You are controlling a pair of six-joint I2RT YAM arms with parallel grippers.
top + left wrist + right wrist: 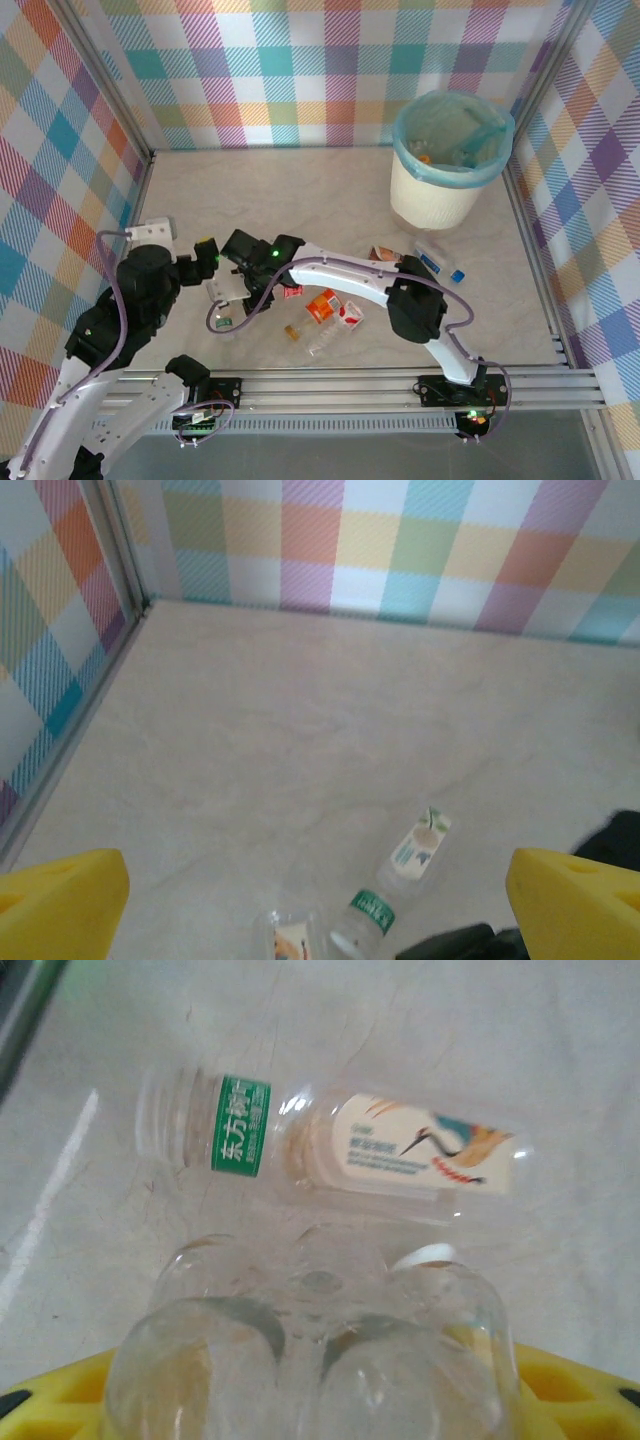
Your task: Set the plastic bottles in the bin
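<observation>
The bottle's ribbed base (318, 1305) is squarely between both yellow fingers, so the robot's right gripper should go on carrying it until it hangs over the bin's opening (453, 140), and then let go.
My right gripper (236, 280) (320, 1405) reaches far left across the table and is shut on a clear plastic bottle (315, 1350), whose ribbed base sits between the yellow fingers (570, 1385). Just beyond it a clear bottle with a green band and a crane label (340, 1145) (398, 880) lies on its side on the table. My left gripper (207, 250) (315, 890) hovers beside it, open, nothing between its yellow fingers (70, 900). The bin (452, 150), cream-white with a teal liner, stands at the back right and holds some bottles.
More bottles lie mid-table: an orange one (322, 305), a red-and-white one (352, 313), a clear one (325, 345), and a blue-capped one (440, 262) near the bin. Checked walls close in the left, back and right. An aluminium rail (350, 385) runs along the near edge.
</observation>
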